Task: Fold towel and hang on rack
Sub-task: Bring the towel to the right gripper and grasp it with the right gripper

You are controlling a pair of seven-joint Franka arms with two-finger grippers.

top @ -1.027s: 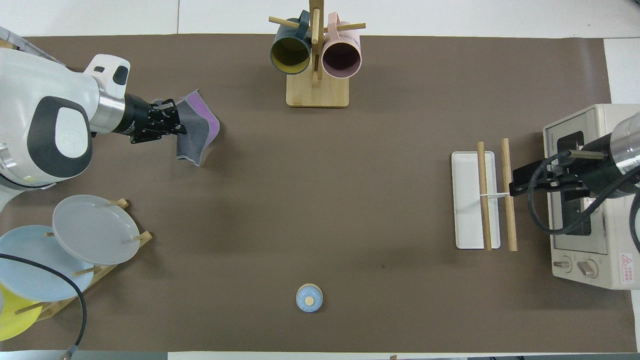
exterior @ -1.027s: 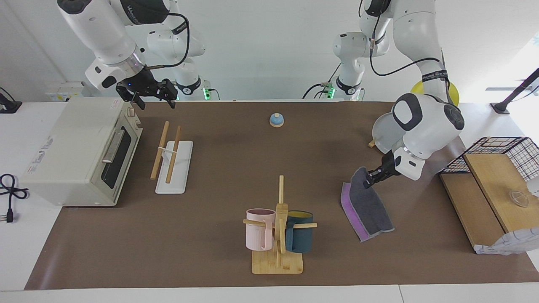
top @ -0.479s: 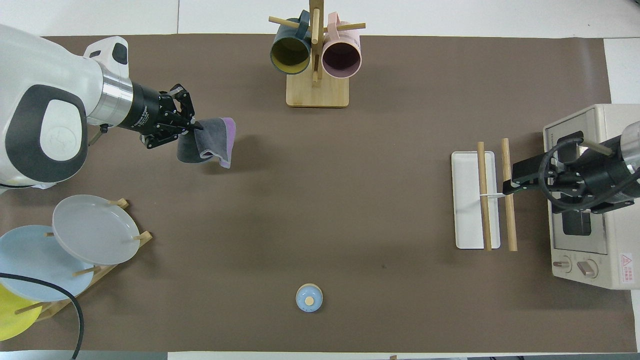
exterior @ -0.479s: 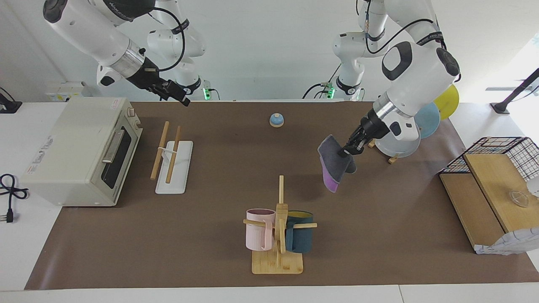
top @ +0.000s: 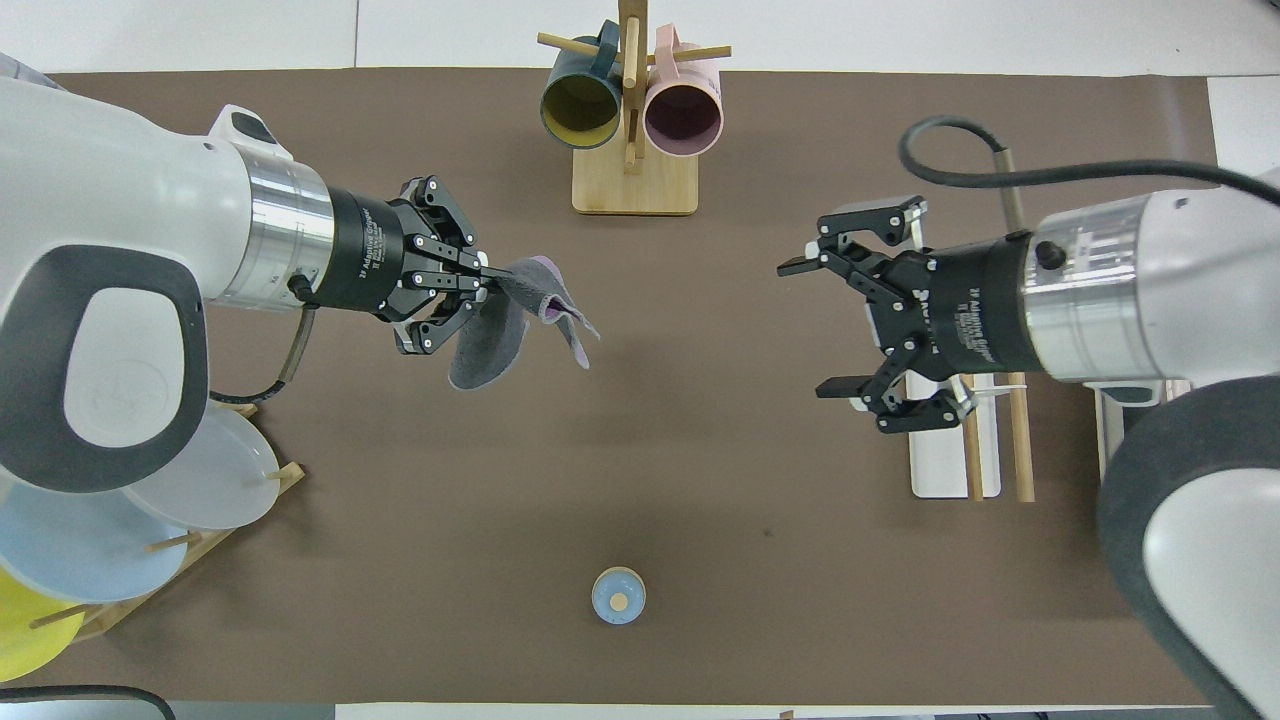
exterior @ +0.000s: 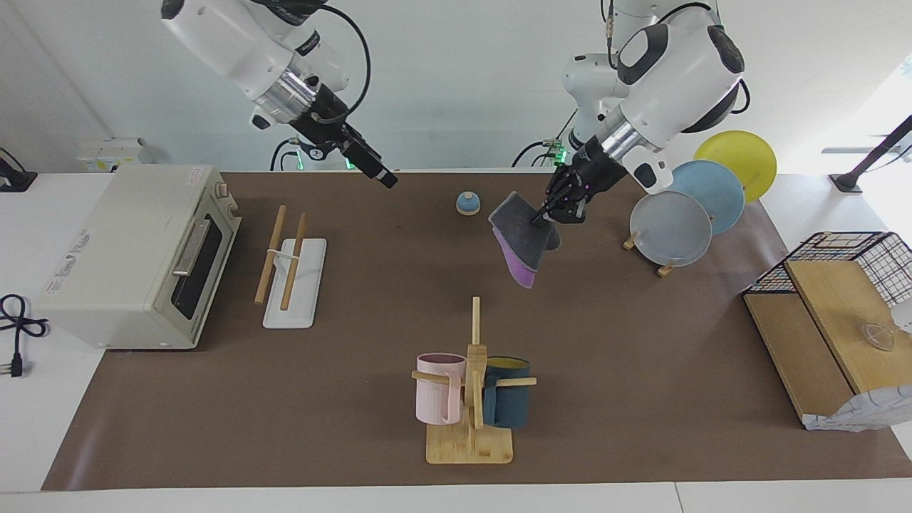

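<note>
My gripper will bring a wide purple strip of the towel [top: 489,342] into view when I hang the towel over the rack's rods, because purple peeks out [top: 553,312] between the limp grey folds.
My left gripper [exterior: 554,212] is shut on one edge of the towel [exterior: 520,228] and holds it in the air over the mat between the bell and the plate stand. The towel hangs folded, dark grey outside with a purple edge below; it also shows in the overhead view [top: 485,350] at the left gripper [top: 482,285]. My right gripper [exterior: 385,178] is raised and open, over the mat beside the rack [exterior: 292,285]. In the overhead view the right gripper [top: 805,328] covers part of the rack [top: 940,470]. The rack's two wooden rods [exterior: 271,253] are bare.
A toaster oven [exterior: 128,256] stands at the right arm's end, beside the rack. A mug tree [exterior: 470,385] with pink and blue mugs stands far from the robots. A small blue bell [exterior: 468,203] sits near them. A plate stand [exterior: 684,214] and a wire basket [exterior: 848,263] are at the left arm's end.
My left gripper has lifted the towel off the mat and carried it up toward the table's middle. My right gripper has swung from over the toaster oven toward the middle, past the rack.
</note>
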